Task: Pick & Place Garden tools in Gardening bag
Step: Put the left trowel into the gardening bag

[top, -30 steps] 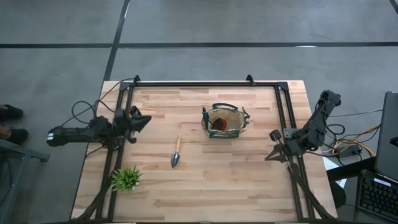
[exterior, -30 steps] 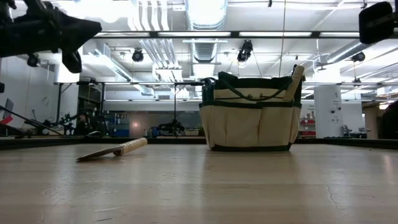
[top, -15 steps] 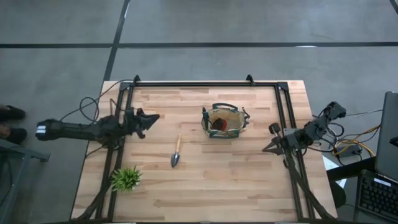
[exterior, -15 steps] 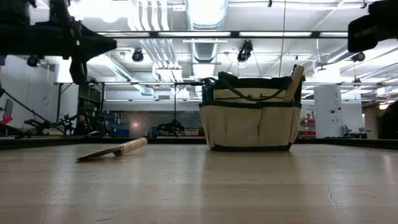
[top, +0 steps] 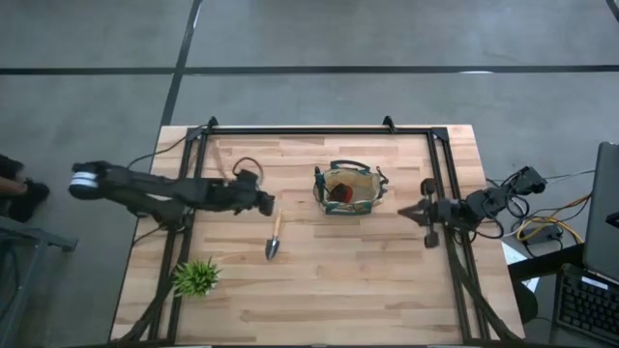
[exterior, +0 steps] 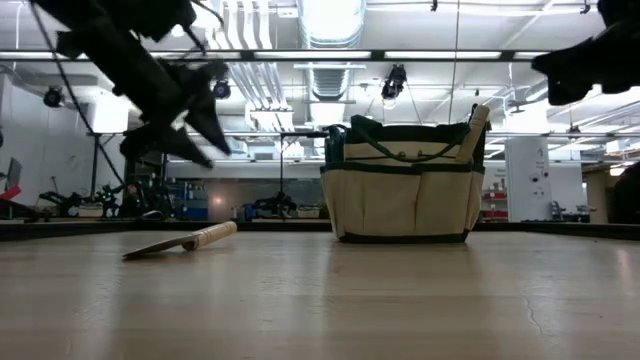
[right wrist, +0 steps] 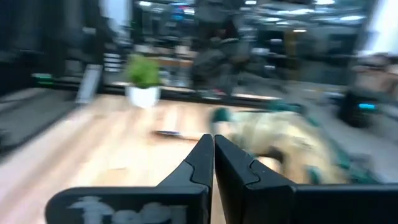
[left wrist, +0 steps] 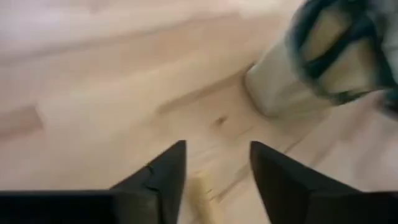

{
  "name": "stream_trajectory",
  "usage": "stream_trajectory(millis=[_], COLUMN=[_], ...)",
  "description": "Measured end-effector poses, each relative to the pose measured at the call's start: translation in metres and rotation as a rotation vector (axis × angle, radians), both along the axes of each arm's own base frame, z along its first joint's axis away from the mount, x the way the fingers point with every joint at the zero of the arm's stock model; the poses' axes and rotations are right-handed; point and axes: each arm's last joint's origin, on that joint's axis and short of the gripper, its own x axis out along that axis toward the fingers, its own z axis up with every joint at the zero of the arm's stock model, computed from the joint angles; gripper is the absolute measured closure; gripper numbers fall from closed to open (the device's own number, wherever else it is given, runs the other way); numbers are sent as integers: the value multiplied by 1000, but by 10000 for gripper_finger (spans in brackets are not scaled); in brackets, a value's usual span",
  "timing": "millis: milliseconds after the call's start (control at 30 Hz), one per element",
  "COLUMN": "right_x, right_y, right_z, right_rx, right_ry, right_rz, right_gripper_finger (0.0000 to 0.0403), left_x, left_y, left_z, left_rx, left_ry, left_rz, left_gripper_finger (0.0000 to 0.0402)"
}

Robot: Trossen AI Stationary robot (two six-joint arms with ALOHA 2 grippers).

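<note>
The trowel looks long next to the small open bag (top: 349, 189). I expect its wooden handle (top: 278, 225) to poke out beyond the bag's rim because of that when I lower the trowel in.
A wooden-handled trowel (top: 276, 237) lies flat on the table, left of the gardening bag (top: 346, 189). The tan bag stands upright with its green handles up. A red item (top: 338, 193) shows inside it, and a wooden handle (exterior: 478, 122) sticks out of its top. My left gripper (top: 263, 201) hangs open just above the trowel's handle end (left wrist: 202, 194), pointing down toward it and touching nothing. My right gripper (top: 406, 213) is shut and held in the air right of the bag, pointing at it.
A small green plant (top: 196, 278) stands near the table's front left corner. A black frame (top: 309, 130) runs along the table's far, left and right edges. Bare wood lies in front of the bag and the trowel.
My left gripper has swung toward the table's right and down, tipping toward the trowel's handle, and its fingers have opened. My right gripper has turned and shifted a little toward the bag, staying shut. The trowel and the bag have not moved.
</note>
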Motion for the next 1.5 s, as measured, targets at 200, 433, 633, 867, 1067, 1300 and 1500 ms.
stream_trajectory(millis=[200,433,633,867,1067,1300,1500], right_x=[0,1,1,2,2,2,2], right_y=[-4,-4,-4,-4,-4,-4,-4], right_z=[-1,-4,-5,-10,-11,-11,-11], right_rx=[-98,-84,-45,-61,-59,-61,-58], right_ry=[17,27,29,54,55,55,55], right_rz=[-166,-160,-159,-158,-158,-159,-159], right_gripper_finger=[394,394,394,394,394,394,394], left_x=[38,70,76,82,84,84,85], left_y=[-5,-11,-14,-16,-17,-17,-17], left_z=[-1,-5,-21,-46,-60,-62,-61], left_rx=[-84,-97,-131,-156,-164,-161,-145], left_ry=[104,217,348,431,482,495,488], left_rz=[-25,-55,-42,-43,-43,-46,-57], left_gripper_finger=[150,137,140,140,143,186,284])
